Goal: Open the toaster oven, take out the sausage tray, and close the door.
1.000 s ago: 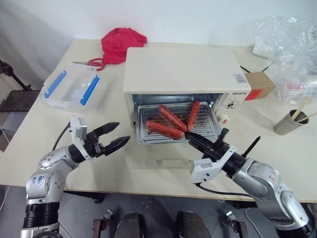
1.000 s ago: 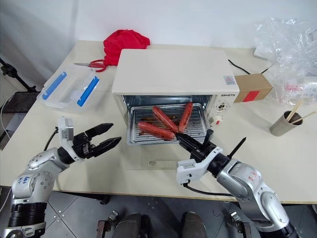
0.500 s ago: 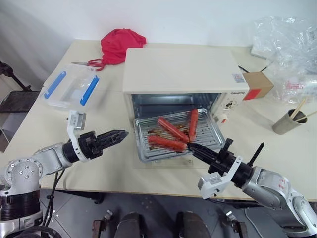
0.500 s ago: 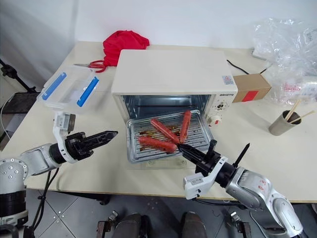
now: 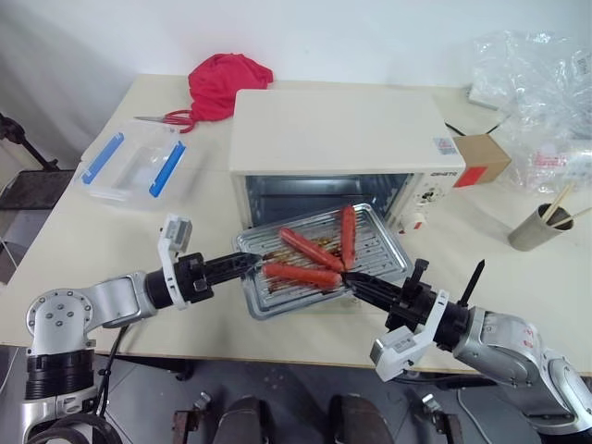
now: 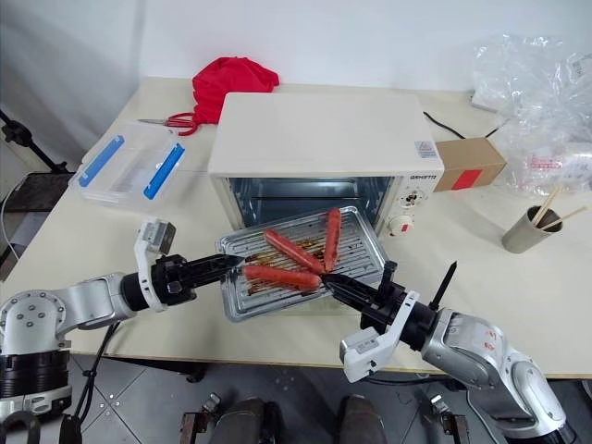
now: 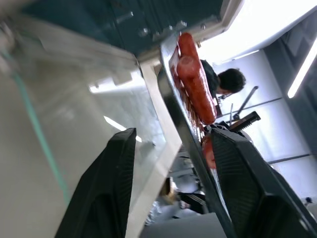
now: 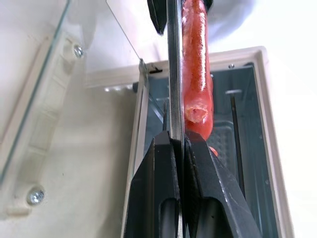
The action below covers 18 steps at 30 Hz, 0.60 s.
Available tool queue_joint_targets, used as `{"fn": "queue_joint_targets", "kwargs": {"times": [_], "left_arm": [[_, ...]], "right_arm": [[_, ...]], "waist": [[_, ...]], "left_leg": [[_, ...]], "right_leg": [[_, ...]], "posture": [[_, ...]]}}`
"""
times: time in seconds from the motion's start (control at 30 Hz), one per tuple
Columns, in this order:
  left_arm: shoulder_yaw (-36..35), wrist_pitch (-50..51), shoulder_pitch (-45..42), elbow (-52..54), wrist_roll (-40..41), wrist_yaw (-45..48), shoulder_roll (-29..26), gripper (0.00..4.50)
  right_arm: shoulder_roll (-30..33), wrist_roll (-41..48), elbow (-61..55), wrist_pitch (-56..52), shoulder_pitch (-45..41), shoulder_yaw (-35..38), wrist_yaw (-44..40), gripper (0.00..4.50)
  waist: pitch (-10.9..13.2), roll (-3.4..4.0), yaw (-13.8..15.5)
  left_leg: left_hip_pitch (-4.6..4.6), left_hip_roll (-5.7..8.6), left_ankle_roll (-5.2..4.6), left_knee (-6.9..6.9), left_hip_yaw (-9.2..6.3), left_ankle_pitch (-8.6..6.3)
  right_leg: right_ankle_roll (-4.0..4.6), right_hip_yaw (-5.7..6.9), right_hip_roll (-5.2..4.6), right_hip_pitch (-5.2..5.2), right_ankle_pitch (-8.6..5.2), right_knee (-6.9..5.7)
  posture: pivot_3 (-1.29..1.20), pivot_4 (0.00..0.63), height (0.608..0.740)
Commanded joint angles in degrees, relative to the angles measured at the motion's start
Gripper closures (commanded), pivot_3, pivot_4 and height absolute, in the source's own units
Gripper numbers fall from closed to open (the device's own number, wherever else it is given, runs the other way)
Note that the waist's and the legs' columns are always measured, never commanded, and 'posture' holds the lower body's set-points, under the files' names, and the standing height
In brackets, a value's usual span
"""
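My left gripper will have the sausages sliding together toward it when I carry the tray, because they lie loose and crooked across the ridges.
The cream-white toaster oven stands mid-table with its cavity open. Its glass door lies folded down flat in front, mostly under the tray. The silver ridged sausage tray is out of the cavity, skewed, and carries three red-brown sausages. My right gripper is shut on the tray's front rim, beside a sausage end. My left gripper has reached the tray's left rim. In the left wrist view its fingers straddle that rim and stand apart, open.
A clear plastic box with blue clips sits at the left, with a red cloth and scissors behind it. At the right are a cardboard box, plastic bags and a cup with chopsticks.
The tray has come further out of the oven and swung askew. My left gripper has rolled over, moved right to the tray's left rim and narrowed. The right gripper keeps its grip.
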State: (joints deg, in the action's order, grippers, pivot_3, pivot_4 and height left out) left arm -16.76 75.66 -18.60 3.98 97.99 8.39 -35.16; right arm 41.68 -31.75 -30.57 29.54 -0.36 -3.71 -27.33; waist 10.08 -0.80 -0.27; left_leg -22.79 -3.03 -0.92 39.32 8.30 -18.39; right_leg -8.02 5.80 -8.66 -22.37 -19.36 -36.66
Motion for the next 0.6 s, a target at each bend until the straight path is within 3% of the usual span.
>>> {"fn": "queue_joint_targets", "kwargs": {"times": [0.03,0.27,0.37,0.6], "left_arm": [[3.03,-3.89,1.01,2.66,11.26,-6.56,-2.17,2.00],[5.74,-6.98,2.84,3.60,15.01,-9.71,-3.84,2.00],[6.14,-7.60,2.91,2.18,15.01,-11.46,-3.34,2.54],[5.73,-8.30,3.90,1.35,15.01,-14.30,0.20,4.44]], "right_arm": [[0.50,2.53,-0.81,1.24,-1.00,0.38,-0.31,4.50],[0.37,3.27,0.05,2.20,-1.54,0.25,-0.81,4.50],[0.52,3.54,0.61,3.10,-1.72,0.03,-1.00,4.50],[0.08,3.51,1.59,4.46,-2.00,-0.32,-1.15,4.50]], "waist": [[0.00,0.00,0.00],[0.00,0.00,0.03],[0.00,0.00,0.07],[0.00,0.00,0.08]], "left_leg": [[0.05,-0.01,0.00,0.00,0.00,0.00],[0.67,0.01,-0.01,-0.13,-0.03,0.00],[0.67,0.02,0.00,-0.13,-0.03,0.00],[0.67,0.04,0.00,-0.13,-0.02,0.00]], "right_leg": [[0.00,-0.01,-0.01,0.04,0.00,0.00],[0.10,0.02,0.02,0.79,-0.05,0.37],[0.10,0.02,0.04,0.79,-0.05,0.37],[0.10,0.00,0.03,0.81,-0.06,0.40]], "posture": [[0.00,0.150,0.740],[0.00,0.150,0.740],[0.00,0.150,0.740],[0.00,0.150,0.740]]}}
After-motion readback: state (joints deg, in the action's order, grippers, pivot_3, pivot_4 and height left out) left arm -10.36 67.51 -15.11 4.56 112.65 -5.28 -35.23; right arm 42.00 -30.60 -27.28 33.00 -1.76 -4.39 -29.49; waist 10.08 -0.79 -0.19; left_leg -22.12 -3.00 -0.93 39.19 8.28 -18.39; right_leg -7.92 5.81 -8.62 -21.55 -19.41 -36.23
